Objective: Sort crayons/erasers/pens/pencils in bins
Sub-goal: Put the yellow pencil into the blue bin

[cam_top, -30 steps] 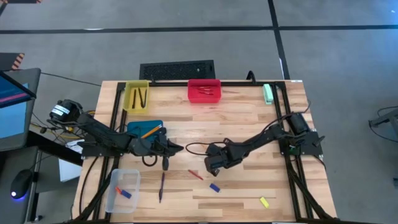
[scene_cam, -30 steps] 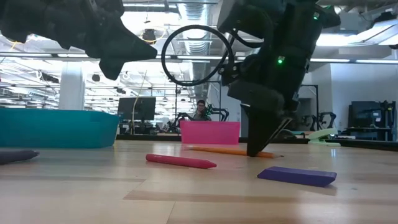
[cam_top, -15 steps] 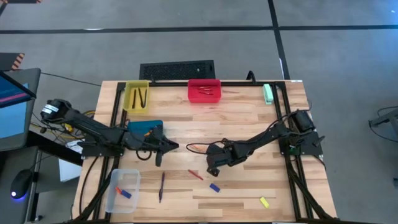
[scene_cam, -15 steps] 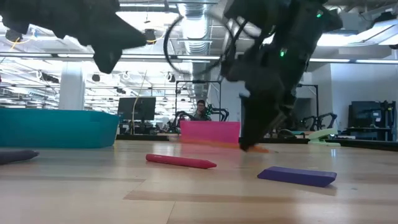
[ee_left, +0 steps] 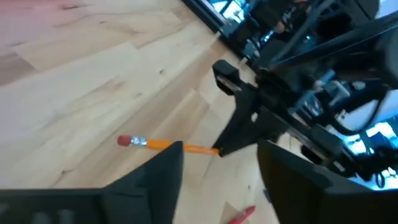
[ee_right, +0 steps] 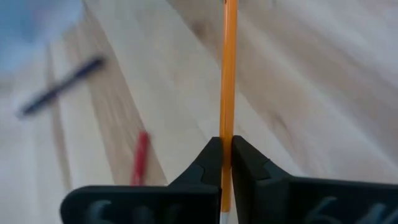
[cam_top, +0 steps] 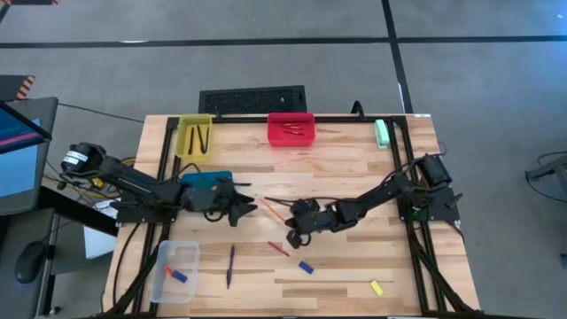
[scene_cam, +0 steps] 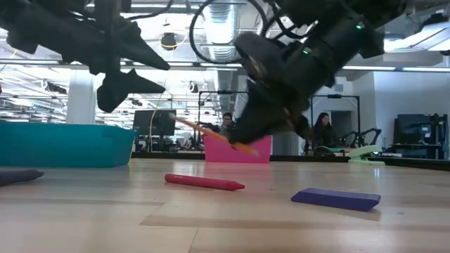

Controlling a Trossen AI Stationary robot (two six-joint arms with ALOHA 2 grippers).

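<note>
Next, my left gripper grabs the orange pencil near its eraser end (scene_cam: 178,120) and takes it from my right gripper, because the teal bin (cam_top: 205,179) is on my left gripper's side.
My right gripper (cam_top: 293,232) is near the table's middle, shut on an orange pencil (scene_cam: 211,134) that is lifted off the wood. The pencil's eraser end (ee_left: 125,140) points toward my left gripper (cam_top: 251,209). That gripper is open and holds nothing, beside the teal bin (cam_top: 202,180). A red crayon (cam_top: 278,249), a blue eraser (cam_top: 306,267), a yellow eraser (cam_top: 376,287) and a dark pen (cam_top: 230,264) lie flat on the table. The yellow bin (cam_top: 195,138) holds dark pens. The red bin (cam_top: 291,128) holds crayons. The clear bin (cam_top: 174,270) holds erasers. My right gripper pinches the pencil between its two fingers (ee_right: 245,163), near the end opposite the eraser (ee_right: 227,134). It comes slanting down from the table's right side. The long shaft sticks out past the fingertips. The pencil is clear of the table and tilted, eraser end higher.
A light green object (cam_top: 382,133) lies at the far right corner. A black keyboard (cam_top: 252,98) sits beyond the far edge. Black frame rails run along the left and right table edges. People stand in the room behind the table in the low view.
My right gripper has risen and shifted toward the table's left, tipping as it went. The pencil, which lay on the wood, is lifted clear and tilted. My left gripper has moved toward the far edge, beside the teal bin, and has opened.
</note>
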